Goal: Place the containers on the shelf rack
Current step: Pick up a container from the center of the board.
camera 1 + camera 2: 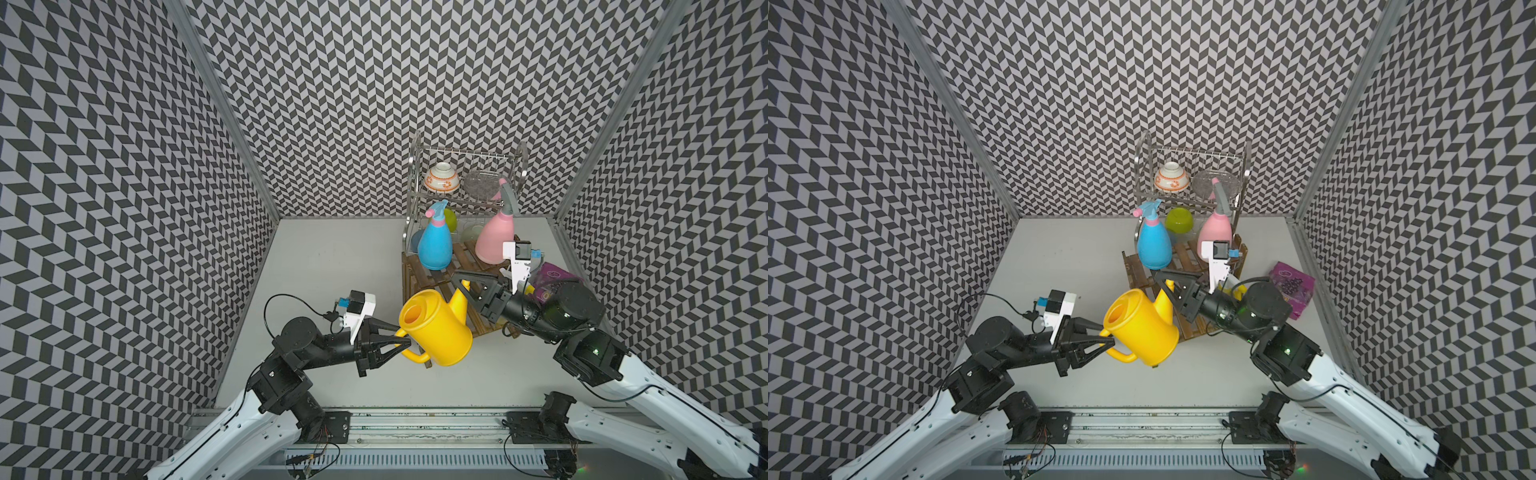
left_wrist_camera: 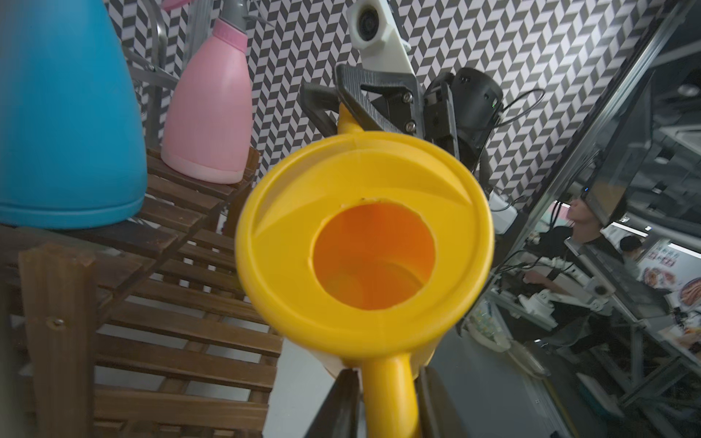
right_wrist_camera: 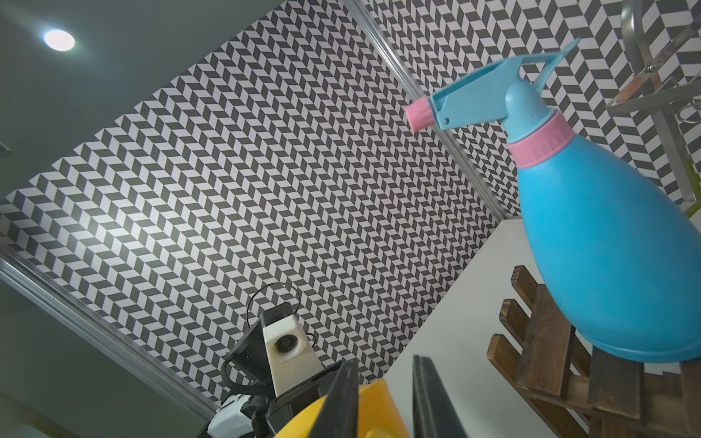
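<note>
Next, I open my right gripper, which is on the tilted watering can's spout (image 1: 459,304), and back it away before my left gripper levels the can onto the rack (image 1: 481,320).
The yellow watering can (image 1: 440,332) (image 1: 1142,332) hangs tilted above the table, just in front of the brown shelf rack (image 1: 415,278) (image 1: 1136,270). My left gripper (image 1: 405,341) (image 2: 387,383) is shut on its handle. My right gripper (image 1: 464,286) (image 3: 385,394) is shut on the tip of its spout. The can's open mouth (image 2: 373,254) fills the left wrist view. On the rack's upper step stand the blue spray bottle (image 1: 434,245) (image 3: 607,246) at the left and the pink spray bottle (image 1: 494,241) (image 2: 208,113) at the right, both upright.
A steel wire dish rack (image 1: 469,153) rises right behind the wooden rack, holding an orange-patterned bowl (image 1: 441,178) and a green bowl (image 1: 1178,220). A purple packet (image 1: 1291,286) lies to the right, by my right arm. Patterned walls close in on three sides.
</note>
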